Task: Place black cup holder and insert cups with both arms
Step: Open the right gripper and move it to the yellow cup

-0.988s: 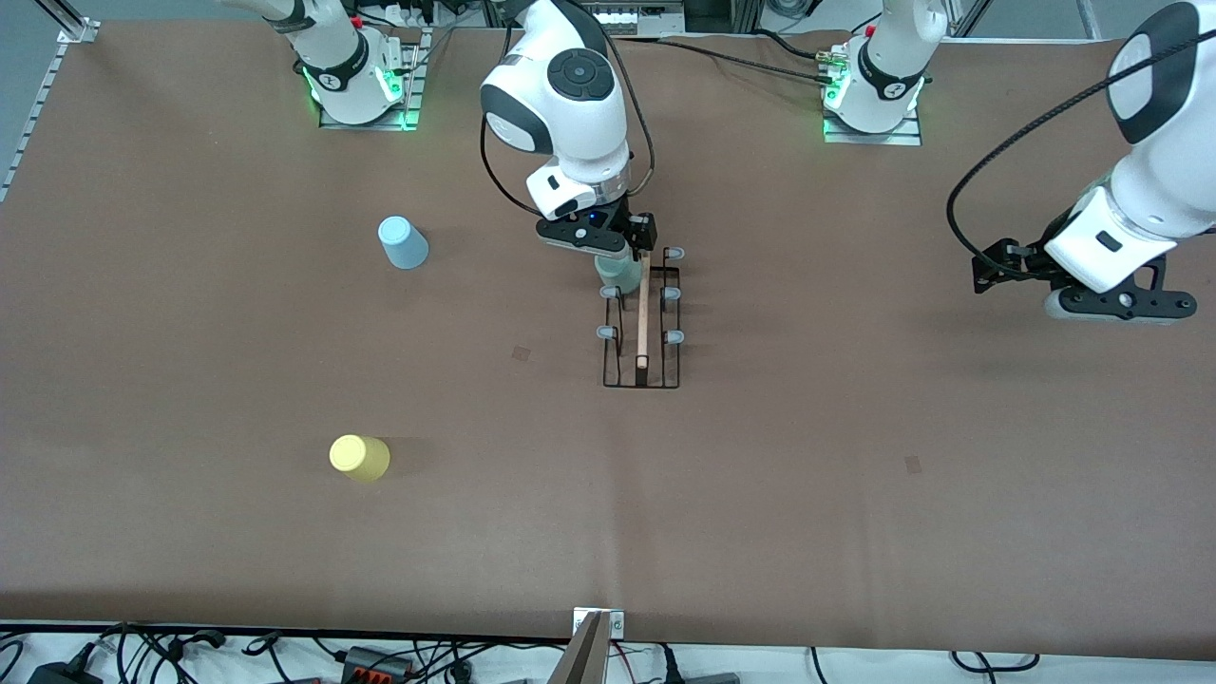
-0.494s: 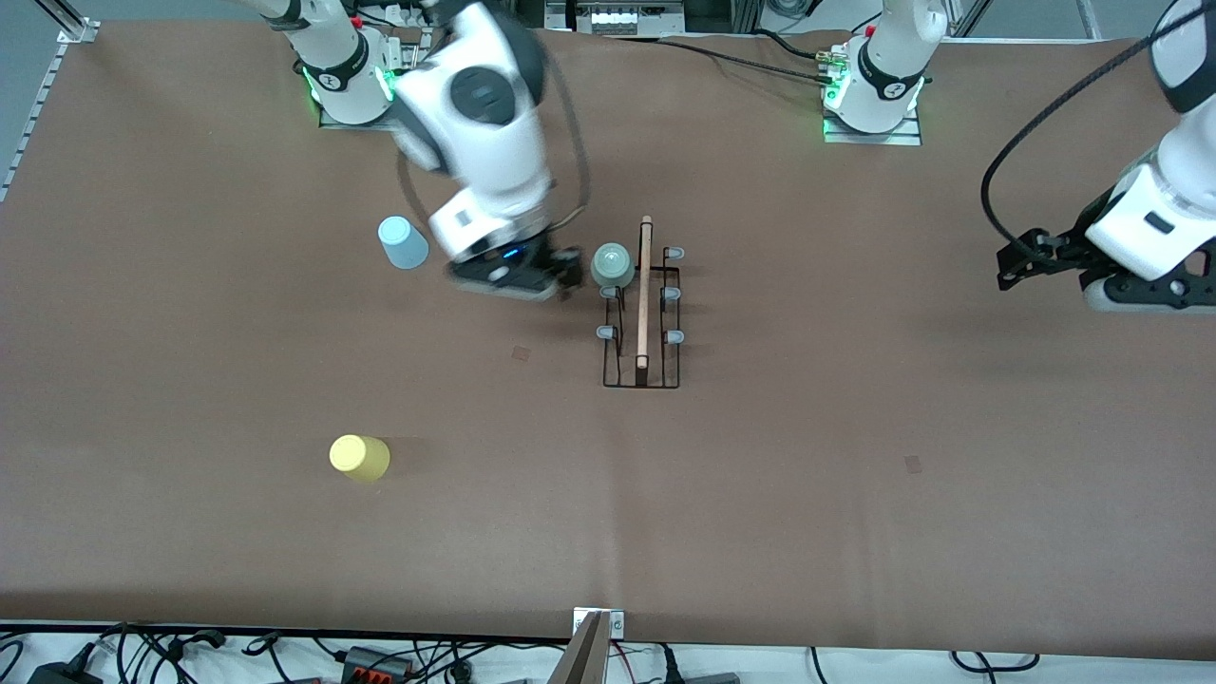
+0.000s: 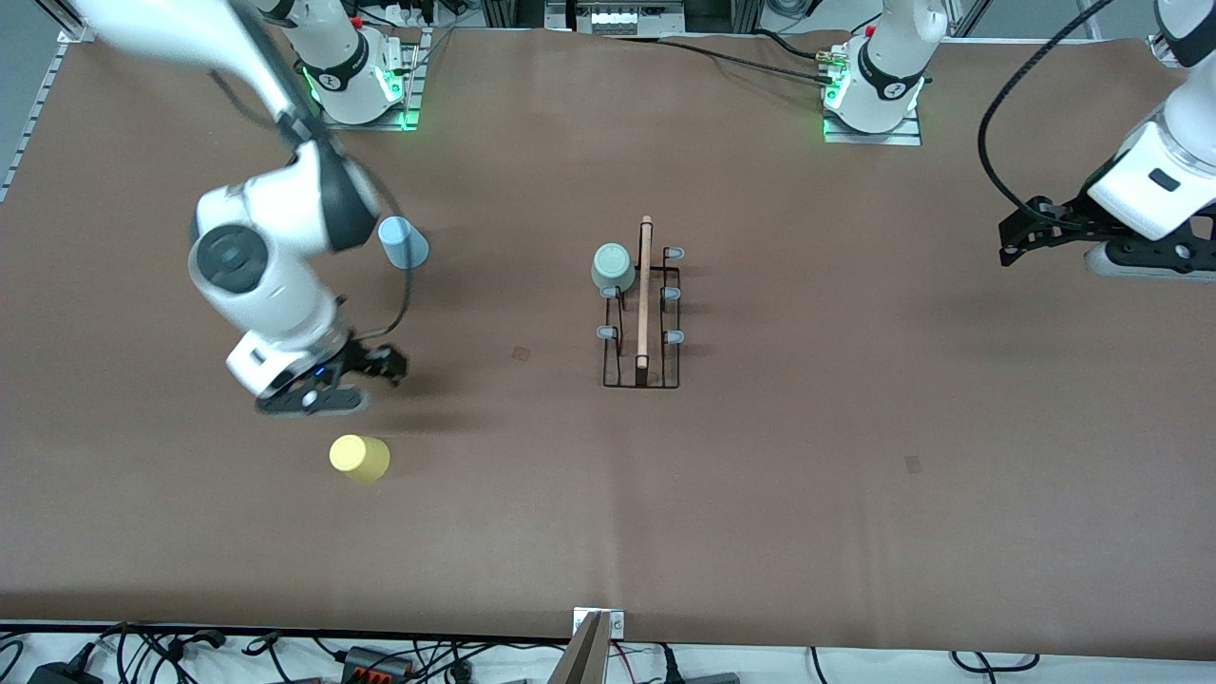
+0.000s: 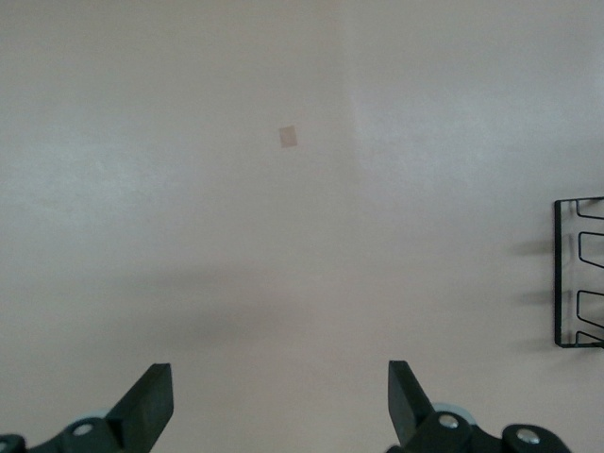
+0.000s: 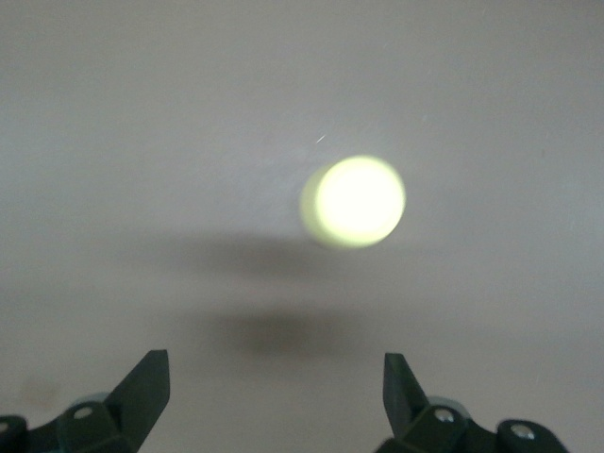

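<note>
The black cup holder [image 3: 643,331] is level with the grey-green cup [image 3: 613,268] on one side, so it will stay in place when the robot lowers the yellow cup there.
The black cup holder [image 3: 642,323] stands at the table's middle, its wooden handle on top. The grey-green cup [image 3: 613,267] sits upside down on one of its prongs, the one farthest from the front camera on the right arm's side. The yellow cup [image 3: 359,457] and the light blue cup [image 3: 404,242] stand upside down toward the right arm's end. My right gripper [image 3: 318,394] is open and empty, well above the table beside the yellow cup [image 5: 354,201]. My left gripper [image 3: 1140,256] is open and empty, waiting over the left arm's end. The holder's edge [image 4: 578,274] shows in the left wrist view.
Two small tape marks [image 3: 521,353] [image 3: 913,464] lie on the brown table. Cables and a metal bracket [image 3: 597,635] run along the table edge nearest the front camera. The arm bases [image 3: 361,81] [image 3: 874,90] stand at the edge farthest from it.
My right gripper let go of the grey-green cup on the holder and swung toward the right arm's end, to beside the yellow cup. The left arm drew slightly toward its own end.
</note>
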Robot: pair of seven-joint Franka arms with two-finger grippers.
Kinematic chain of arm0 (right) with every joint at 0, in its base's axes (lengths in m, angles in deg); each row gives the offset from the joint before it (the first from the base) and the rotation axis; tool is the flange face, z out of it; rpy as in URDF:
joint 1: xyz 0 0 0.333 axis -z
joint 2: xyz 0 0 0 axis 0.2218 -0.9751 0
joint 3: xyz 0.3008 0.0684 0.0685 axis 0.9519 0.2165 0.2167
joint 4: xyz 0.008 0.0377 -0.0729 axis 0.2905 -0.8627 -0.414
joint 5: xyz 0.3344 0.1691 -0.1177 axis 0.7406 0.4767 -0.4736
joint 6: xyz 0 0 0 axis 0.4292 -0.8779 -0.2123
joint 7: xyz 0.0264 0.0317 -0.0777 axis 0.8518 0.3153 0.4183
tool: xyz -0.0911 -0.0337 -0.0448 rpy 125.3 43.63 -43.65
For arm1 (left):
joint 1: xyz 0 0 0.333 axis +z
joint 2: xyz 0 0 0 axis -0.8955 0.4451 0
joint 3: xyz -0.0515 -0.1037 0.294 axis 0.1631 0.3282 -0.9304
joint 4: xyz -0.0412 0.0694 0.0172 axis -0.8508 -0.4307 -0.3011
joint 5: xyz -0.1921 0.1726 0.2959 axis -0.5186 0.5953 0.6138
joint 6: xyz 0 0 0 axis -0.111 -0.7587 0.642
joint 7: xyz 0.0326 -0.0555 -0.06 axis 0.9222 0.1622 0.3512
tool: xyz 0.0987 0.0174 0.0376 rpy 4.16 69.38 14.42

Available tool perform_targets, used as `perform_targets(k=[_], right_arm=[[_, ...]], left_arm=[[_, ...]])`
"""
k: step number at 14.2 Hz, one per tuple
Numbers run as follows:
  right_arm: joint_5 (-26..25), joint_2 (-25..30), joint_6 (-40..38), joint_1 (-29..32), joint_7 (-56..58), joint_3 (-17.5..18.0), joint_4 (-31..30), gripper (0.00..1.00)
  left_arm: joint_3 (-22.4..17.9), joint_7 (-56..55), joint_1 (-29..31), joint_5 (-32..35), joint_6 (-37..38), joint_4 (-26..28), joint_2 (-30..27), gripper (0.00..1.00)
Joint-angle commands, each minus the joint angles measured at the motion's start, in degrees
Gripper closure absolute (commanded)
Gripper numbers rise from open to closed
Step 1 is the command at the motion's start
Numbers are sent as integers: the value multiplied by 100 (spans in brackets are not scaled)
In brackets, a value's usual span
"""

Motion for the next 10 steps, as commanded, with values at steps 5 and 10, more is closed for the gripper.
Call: perform_targets(k=[5,10], right_arm=[[56,-836,1303,99,958,-298,255,0],[30,-1258,2077,108,958,-404,264,0]], left_arm=[[98,-3,30,82,176,-14,-230,0],[80,68,56,38,264,-49,-248,0]])
